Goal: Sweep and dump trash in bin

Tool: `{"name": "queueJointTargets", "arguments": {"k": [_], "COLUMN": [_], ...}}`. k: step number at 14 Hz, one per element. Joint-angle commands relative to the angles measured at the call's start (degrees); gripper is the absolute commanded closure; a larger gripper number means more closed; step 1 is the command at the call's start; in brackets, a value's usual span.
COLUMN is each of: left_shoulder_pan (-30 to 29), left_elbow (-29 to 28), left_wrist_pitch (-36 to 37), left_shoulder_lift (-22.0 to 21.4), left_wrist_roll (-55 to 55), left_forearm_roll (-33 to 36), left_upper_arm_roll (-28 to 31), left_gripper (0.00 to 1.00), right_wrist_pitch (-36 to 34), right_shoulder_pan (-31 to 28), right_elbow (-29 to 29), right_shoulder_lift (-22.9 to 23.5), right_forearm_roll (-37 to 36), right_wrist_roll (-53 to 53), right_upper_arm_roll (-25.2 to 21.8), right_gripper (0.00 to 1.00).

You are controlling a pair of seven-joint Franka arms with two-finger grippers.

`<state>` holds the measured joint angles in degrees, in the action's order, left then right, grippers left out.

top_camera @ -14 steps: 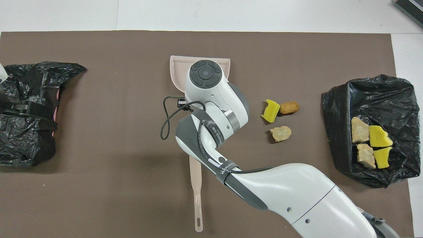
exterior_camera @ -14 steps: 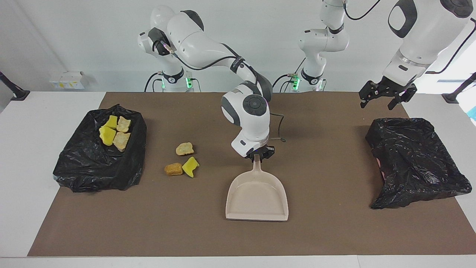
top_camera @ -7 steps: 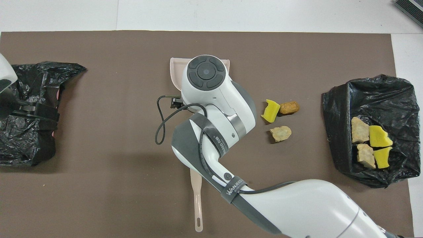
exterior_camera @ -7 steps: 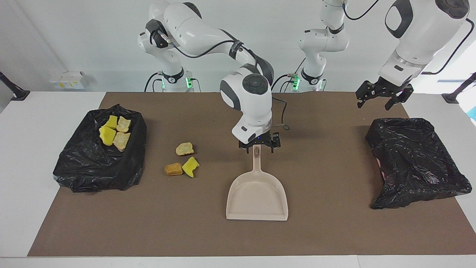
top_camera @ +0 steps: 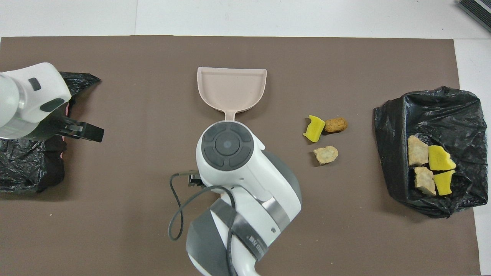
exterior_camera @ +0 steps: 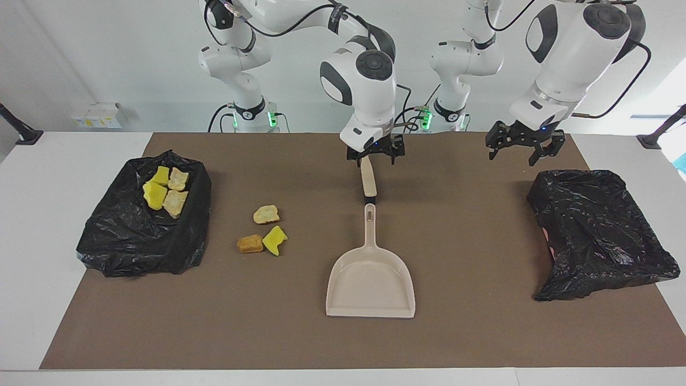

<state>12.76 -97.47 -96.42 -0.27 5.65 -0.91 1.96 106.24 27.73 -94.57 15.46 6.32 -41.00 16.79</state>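
My gripper will carry the dustpan, and the dustpan will keep the swept trash together toward its handle, because a curved rim (top_camera: 212, 105) closes the back of the beige dustpan (top_camera: 232, 88).
Three loose pieces of trash lie on the brown mat: a tan chunk (exterior_camera: 266, 214) (top_camera: 326, 154), a brown chunk (exterior_camera: 250, 244) (top_camera: 336, 124) and a yellow sponge piece (exterior_camera: 274, 239) (top_camera: 314, 128). Several more sit in the black-lined bin (exterior_camera: 134, 241) (top_camera: 422, 111) at the right arm's end. The beige dustpan (exterior_camera: 370, 284) (top_camera: 231, 88) lies flat mid-mat, with nothing holding it. My right gripper (exterior_camera: 375, 154) hangs open, raised over the robots' end of a beige stick (exterior_camera: 367, 182) lying in line with the dustpan's handle. My left gripper (exterior_camera: 520, 146) (top_camera: 76, 128) is open in the air.
A second black bag (exterior_camera: 595, 230) (top_camera: 27, 168) lies at the left arm's end of the mat, with the left gripper over the mat beside it. In the overhead view the right arm hides the stick and the dustpan's handle.
The right gripper opened, let go of the dustpan handle, then rose and drew back toward the robots. The dustpan stayed put. The left gripper drifted toward the table's middle.
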Motion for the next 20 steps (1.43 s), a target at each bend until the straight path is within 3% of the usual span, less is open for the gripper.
{"name": "queueJointTargets", "arguments": {"k": [1, 4, 7, 9, 17, 18, 19, 20], "left_shoulder_pan": [3.40, 6.47, 8.24, 8.95, 18.00, 18.61, 19.58, 20.46], "left_elbow": [-0.70, -0.44, 1.40, 2.11, 7.82, 8.17, 8.26, 8.26], "left_wrist_pitch": [-3.59, -7.98, -10.80, -11.68, -16.78, -18.00, -19.49, -20.81], "left_shoulder_lift": [1.66, 4.83, 8.69, 11.15, 21.52, 22.67, 23.46, 24.60], "left_wrist_roll": [-1.25, -1.69, -1.61, -1.78, -15.30, -17.49, -18.82, -19.88], "left_forearm_roll": [-1.03, -1.03, -1.37, -2.95, -3.22, -3.14, -3.14, -3.22], "left_upper_arm_roll": [0.85, 0.85, 0.76, 0.76, 0.58, 0.58, 0.58, 0.58], "left_gripper": [0.00, 0.00, 0.00, 0.00, 0.00, 0.00, 0.00, 0.00], "right_wrist_pitch": [7.02, 10.83, 15.55, 20.74, 26.56, 26.47, 26.30, 26.21], "right_shoulder_pan": [1.36, 4.00, 7.51, 8.39, 7.87, 7.78, 7.78, 7.78], "right_elbow": [-15.86, -28.26, -32.94, -34.88, -35.07, -35.15, -35.16, -35.07], "right_shoulder_lift": [-9.28, -16.84, -16.00, -15.03, -11.68, -11.68, -11.68, -11.68], "right_forearm_roll": [4.21, 7.91, 10.20, 10.20, 10.20, 10.20, 10.20, 10.03], "right_wrist_roll": [0.31, 1.80, 3.74, 4.18, 8.83, 9.36, 10.06, 10.76], "right_upper_arm_roll": [-0.09, -0.09, -0.09, -0.09, -0.27, -0.27, -0.35, -0.35], "right_gripper": [0.00, 0.00, 0.00, 0.00, 0.01, 0.12, 0.31, 0.56]}}
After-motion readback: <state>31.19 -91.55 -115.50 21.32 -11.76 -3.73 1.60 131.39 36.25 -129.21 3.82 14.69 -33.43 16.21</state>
